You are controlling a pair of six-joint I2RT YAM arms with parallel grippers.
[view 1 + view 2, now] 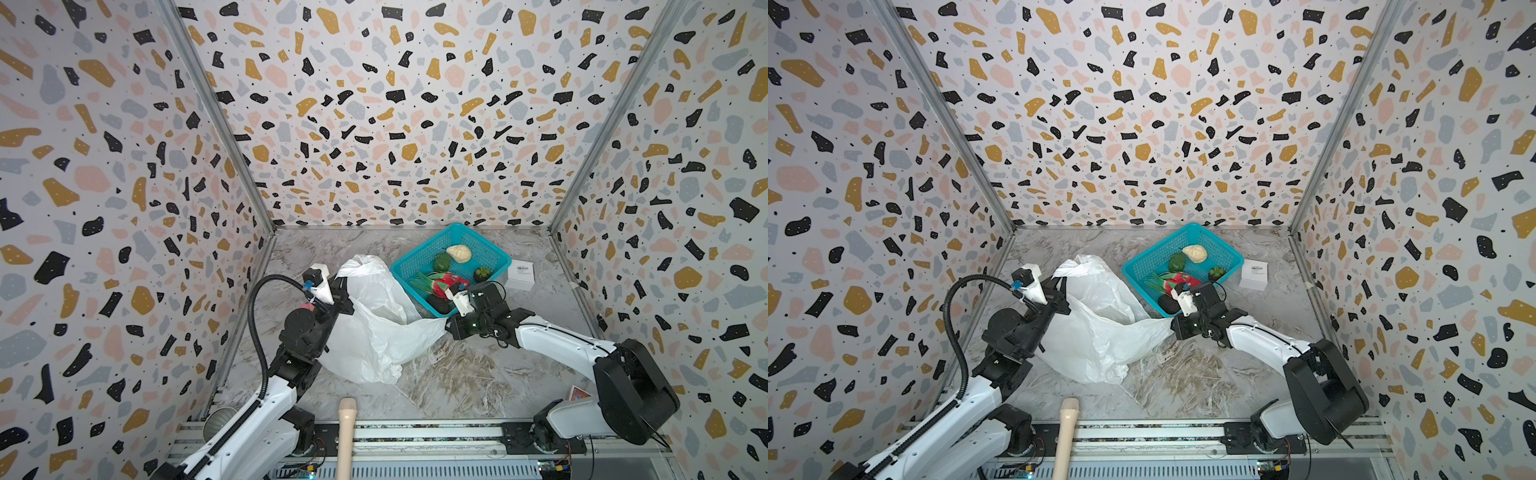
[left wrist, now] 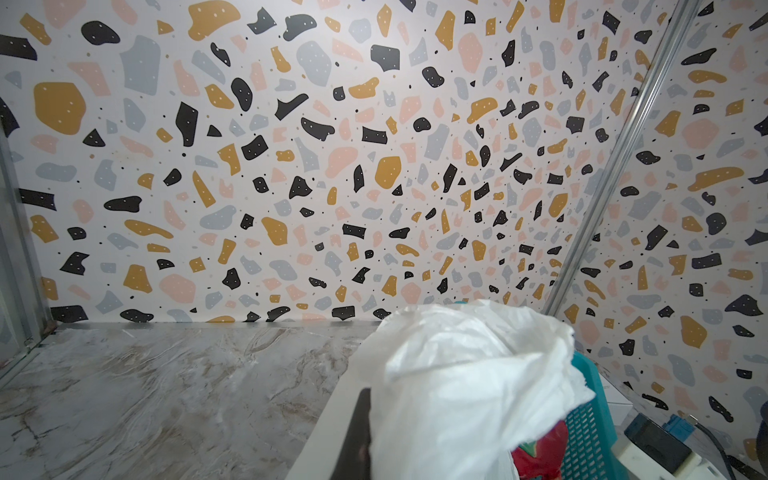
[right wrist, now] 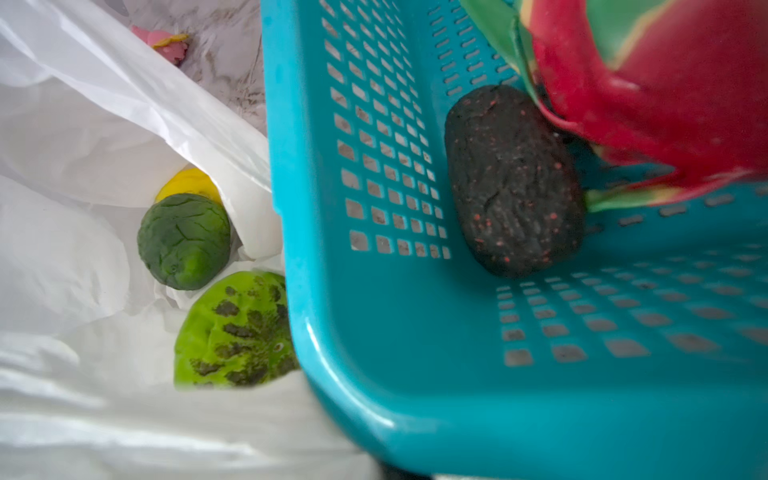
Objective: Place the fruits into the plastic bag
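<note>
My right gripper should lift the bag's near rim (image 1: 414,324), as it sags low toward the basket's corner, and widen the bag's opening (image 1: 385,302) before getting the small dark fruit.
The white plastic bag (image 1: 374,332) lies crumpled on the marble table, left of the teal basket (image 1: 478,245). My left gripper (image 1: 340,286) is shut on the bag's upper edge and holds it up; one dark finger (image 2: 360,432) shows against the plastic. Inside the bag (image 3: 83,124) lie a dark green fruit (image 3: 184,241), a light green patterned fruit (image 3: 237,332) and a yellow one (image 3: 189,183). In the basket are the dragon fruit (image 1: 440,281), a dark avocado (image 1: 438,305), a green fruit (image 1: 441,262), a cream lumpy piece (image 1: 459,253) and a small dark fruit (image 1: 482,274). My right gripper (image 1: 457,297) is shut at the basket's near corner beside the dragon fruit; its tips are hidden.
A white box (image 1: 521,274) sits right of the basket. A beige handle (image 1: 346,432) pokes in at the front rail, a metal can (image 1: 218,424) stands front left, and a red card box (image 1: 577,392) lies behind the right arm. A pink object (image 3: 162,39) lies beyond the bag. Patterned walls enclose three sides.
</note>
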